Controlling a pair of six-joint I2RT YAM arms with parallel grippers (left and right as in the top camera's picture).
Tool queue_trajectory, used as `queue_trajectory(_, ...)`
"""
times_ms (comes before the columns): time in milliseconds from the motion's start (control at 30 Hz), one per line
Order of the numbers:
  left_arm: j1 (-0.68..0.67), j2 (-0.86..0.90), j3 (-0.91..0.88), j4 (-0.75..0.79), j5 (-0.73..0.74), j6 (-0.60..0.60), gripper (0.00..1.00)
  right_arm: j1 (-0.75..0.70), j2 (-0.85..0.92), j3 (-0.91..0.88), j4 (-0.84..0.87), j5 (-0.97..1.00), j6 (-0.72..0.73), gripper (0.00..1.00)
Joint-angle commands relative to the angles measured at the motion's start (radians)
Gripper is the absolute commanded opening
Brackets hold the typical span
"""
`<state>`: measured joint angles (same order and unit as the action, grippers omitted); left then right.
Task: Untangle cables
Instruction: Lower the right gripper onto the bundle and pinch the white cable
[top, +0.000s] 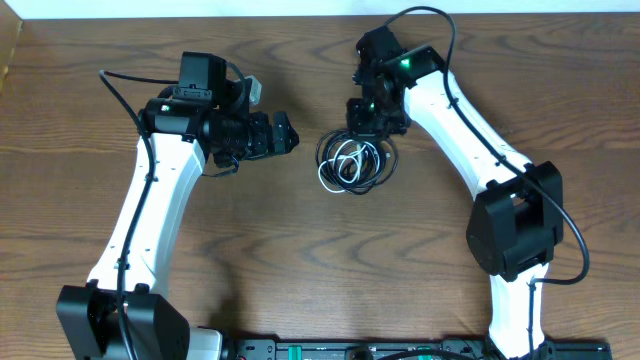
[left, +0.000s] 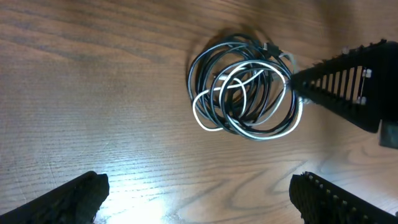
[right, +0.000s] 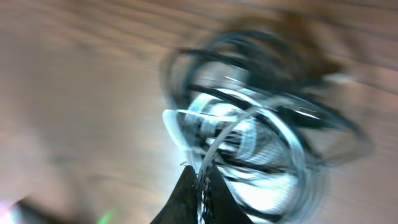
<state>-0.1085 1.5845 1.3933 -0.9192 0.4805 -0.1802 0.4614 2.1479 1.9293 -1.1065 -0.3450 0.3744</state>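
Note:
The white cable in my right gripper runs in a loop through the black cables (left: 239, 93), so I should lift my right gripper high (top: 357, 163) above the coil to pull the white cable out.
A tangled coil of cables, one thin white cable (top: 345, 160) and a few thin black cables (top: 385, 165), lies on the table's middle. In the left wrist view the white cable (left: 261, 132) and black loops (left: 208, 59) form a round bundle. My right gripper (top: 377, 122) is at the coil's far edge. In the blurred right wrist view its fingers (right: 200, 177) are shut on the white cable (right: 214, 146). My left gripper (top: 285, 133) is open and empty, left of the coil and apart from it; its fingers (left: 196, 196) frame bare wood.
The wooden table (top: 250, 240) spreads around the coil. Thick black cords (top: 440, 25) run along both arms. The arm bases stand at the front edge (top: 120, 320).

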Motion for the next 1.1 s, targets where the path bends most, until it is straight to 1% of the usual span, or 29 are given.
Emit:
queue_trajectory(0, 0.0, 0.006, 0.015, 0.005, -0.003, 0.002, 0.99, -0.001, -0.001, 0.016, 0.076, -0.366, -0.05, 0.01)
queue_trajectory(33, 0.0, 0.006, 0.015, 0.005, -0.003, 0.002, 0.99, -0.006, -0.001, 0.018, 0.105, -0.422, -0.05, 0.02)
queue_trajectory(100, 0.0, 0.006, 0.015, 0.003, -0.003, 0.002, 0.99, -0.014, -0.001, 0.043, 0.124, -0.462, -0.05, 0.01)
queue_trajectory(200, 0.0, 0.006, 0.015, -0.009, -0.002, 0.002, 0.98, -0.019, -0.008, 0.134, 0.087, -0.408, -0.051, 0.02)
queue_trajectory(267, 0.0, 0.006, 0.015, -0.01, -0.003, 0.002, 0.99, -0.019, -0.016, 0.194, 0.048, -0.33, -0.05, 0.02)
queue_trajectory(367, 0.0, 0.006, 0.015, -0.01, -0.003, 0.002, 0.99, -0.01, -0.029, 0.274, -0.014, -0.143, -0.05, 0.01)
queue_trajectory(467, 0.0, 0.006, 0.015, -0.009, -0.003, 0.002, 0.99, 0.005, -0.035, 0.294, -0.047, 0.065, -0.05, 0.01)
queue_trajectory(567, 0.0, 0.006, 0.015, -0.002, -0.003, 0.002, 0.99, 0.018, -0.029, 0.286, -0.081, 0.153, -0.043, 0.02)
queue_trajectory(733, 0.0, 0.006, 0.015, 0.002, -0.002, 0.002, 0.98, 0.038, -0.036, 0.284, -0.079, 0.12, -0.04, 0.01)
queue_trajectory(933, 0.0, 0.006, 0.015, 0.001, -0.002, 0.002, 0.99, 0.032, -0.098, 0.365, -0.05, 0.131, -0.047, 0.01)
queue_trajectory(967, 0.0, 0.006, 0.015, 0.001, -0.002, 0.002, 0.99, 0.027, -0.106, 0.377, -0.052, 0.146, -0.047, 0.03)
queue_trajectory(1067, 0.0, 0.006, 0.015, 0.001, -0.002, 0.002, 0.99, 0.015, -0.129, 0.384, -0.064, 0.201, -0.047, 0.22)
